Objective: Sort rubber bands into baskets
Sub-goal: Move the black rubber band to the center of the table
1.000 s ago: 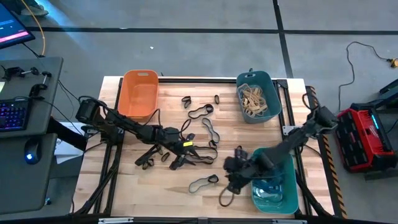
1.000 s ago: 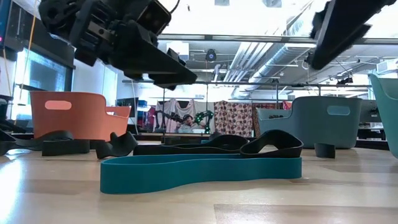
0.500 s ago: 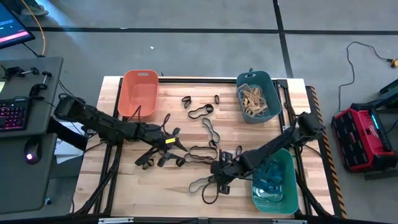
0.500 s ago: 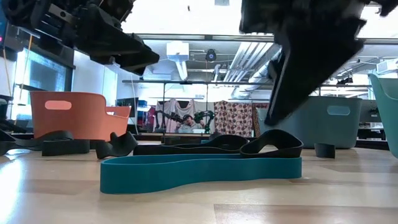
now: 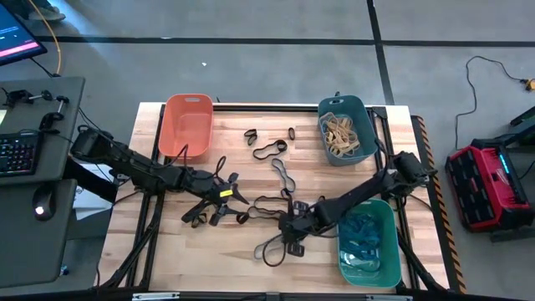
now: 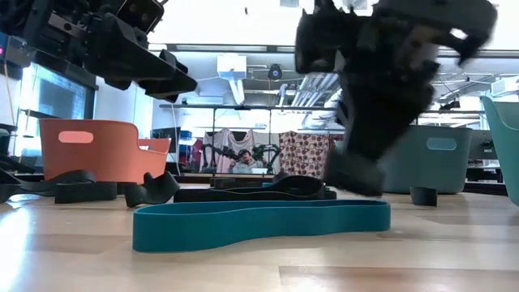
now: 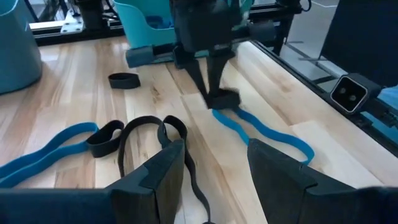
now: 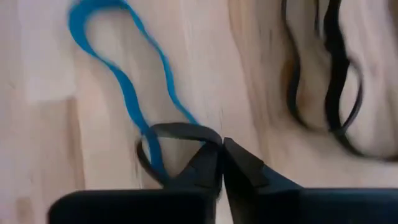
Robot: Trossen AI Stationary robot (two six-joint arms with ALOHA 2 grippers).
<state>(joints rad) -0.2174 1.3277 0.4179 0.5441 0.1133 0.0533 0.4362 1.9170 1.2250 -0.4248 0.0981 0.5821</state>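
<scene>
My right gripper is holding only the small black band (image 8: pixel 185 129) above the blue band, so I go on carrying it until it is next to the long black bands.
My right gripper (image 5: pixel 290 241) reaches down to the near middle of the table, shut on a small black rubber band (image 8: pixel 177 134) that it holds just above one end of a long blue rubber band (image 6: pixel 259 223). My left gripper (image 7: pixel 214 168) hovers open above black bands (image 7: pixel 149 134) left of centre, touching nothing. Three baskets stand on the table. An orange one (image 5: pixel 186 125) is at the far left. A dark teal one (image 5: pixel 345 130) at the far right holds tan bands. A green one (image 5: pixel 368 242) at the near right holds blue bands. My right gripper pinches one end of the black band's loop (image 8: pixel 202 138) between its two fingertips. The fingers (image 7: pixel 214 87) slant down from above, coming from the table's right. The rest of the loop hangs in the air over the blue band's end (image 8: pixel 155 155).
More loose black bands lie about the table's middle (image 5: pixel 284 176) and far middle (image 5: pixel 267 150), with small ones (image 5: pixel 251 134) beyond. The table's near left is bare wood. A desk with a keyboard (image 5: pixel 17 150) stands to the left, a red case (image 5: pixel 489 184) to the right.
My right gripper has come down and toward the table's left onto the black band beside the blue one and has shut on it; the band is now lifted off the table. My left gripper has drawn back toward the table's left edge, staying open.
</scene>
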